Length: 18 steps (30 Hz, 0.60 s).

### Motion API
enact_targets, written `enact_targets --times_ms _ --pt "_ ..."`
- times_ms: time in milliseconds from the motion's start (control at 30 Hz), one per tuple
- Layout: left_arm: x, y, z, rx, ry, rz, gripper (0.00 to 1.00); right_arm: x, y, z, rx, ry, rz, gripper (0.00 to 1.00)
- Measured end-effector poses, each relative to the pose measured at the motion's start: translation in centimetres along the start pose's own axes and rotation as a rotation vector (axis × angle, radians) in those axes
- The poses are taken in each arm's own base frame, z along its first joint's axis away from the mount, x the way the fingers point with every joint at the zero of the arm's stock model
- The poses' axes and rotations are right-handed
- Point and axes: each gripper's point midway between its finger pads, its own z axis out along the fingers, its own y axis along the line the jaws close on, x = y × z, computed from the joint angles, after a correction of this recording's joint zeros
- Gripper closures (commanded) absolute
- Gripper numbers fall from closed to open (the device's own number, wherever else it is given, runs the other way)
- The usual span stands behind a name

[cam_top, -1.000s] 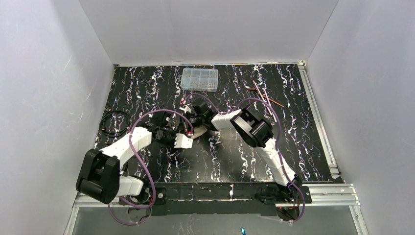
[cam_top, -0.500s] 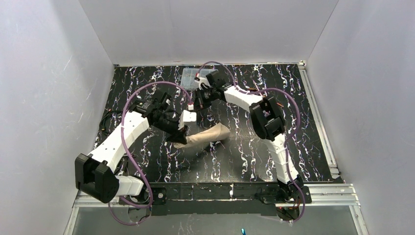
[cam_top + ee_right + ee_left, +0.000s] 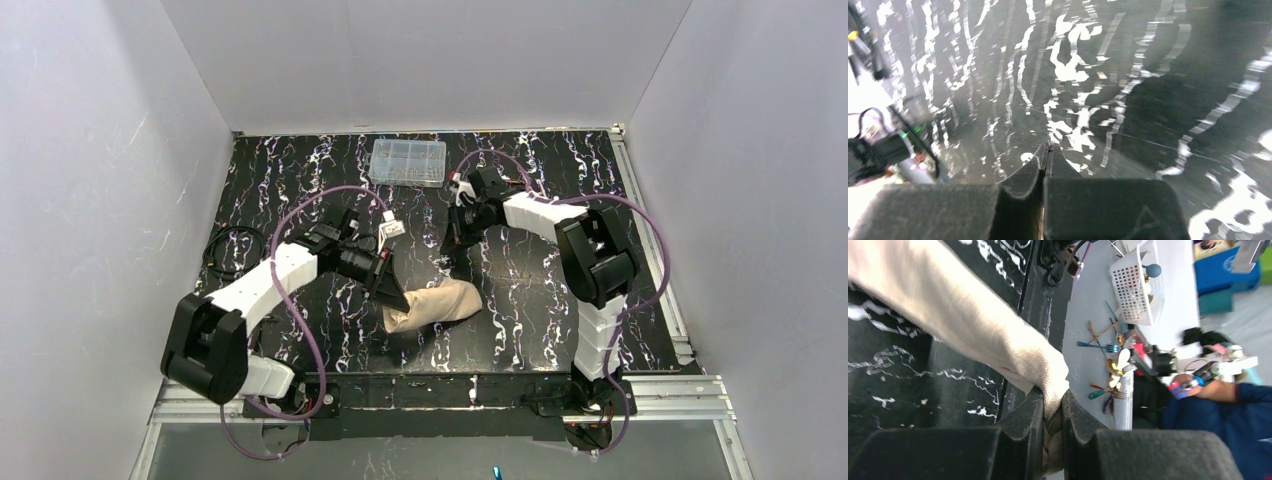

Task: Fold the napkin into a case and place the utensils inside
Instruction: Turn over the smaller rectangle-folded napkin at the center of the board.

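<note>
My left gripper should lay the napkin out straight, open, and then press the cloth (image 3: 443,302) flat with closed fingers, because the napkin's raised end (image 3: 398,319) is bunched in my left gripper.
The beige-tan napkin (image 3: 437,304) lies as a bunched roll on the black marbled table, near the front middle. My left gripper (image 3: 389,291) is shut on its left end. In the left wrist view the cloth (image 3: 963,315) runs from the upper left down into the left gripper (image 3: 1051,401), pinched between both fingers. My right gripper (image 3: 458,236) hangs above the table behind the napkin, apart from it, shut and empty. In the right wrist view the right gripper (image 3: 1049,146) shows closed tips over bare table. Coloured cutlery shows in the left wrist view.
A clear plastic compartment box (image 3: 408,162) sits at the back centre. A coil of black cable (image 3: 232,250) lies at the left edge. Purple cables loop over both arms. The coloured cutlery (image 3: 1108,347) and a white basket (image 3: 1135,287) lie on a surface beyond the table.
My left gripper has carried the napkin's end forward and to the right. My right gripper has let go of the cloth and swung from the back centre to the right and down.
</note>
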Motion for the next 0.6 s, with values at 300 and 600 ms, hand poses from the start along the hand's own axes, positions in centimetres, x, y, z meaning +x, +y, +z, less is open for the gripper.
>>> enact_targets --times_ms 300,600 --pt "2.3 8.3 -1.6 -0.053 -0.034 -0.382 1.0 -2.7 -3.8 -3.7 0.261 -0.142 0.044 0.99" --pt "2.7 13.6 -3.5 -0.151 0.021 -0.491 0.92 -0.3 0.2 -3.5 0.097 -0.188 0.047 0.99"
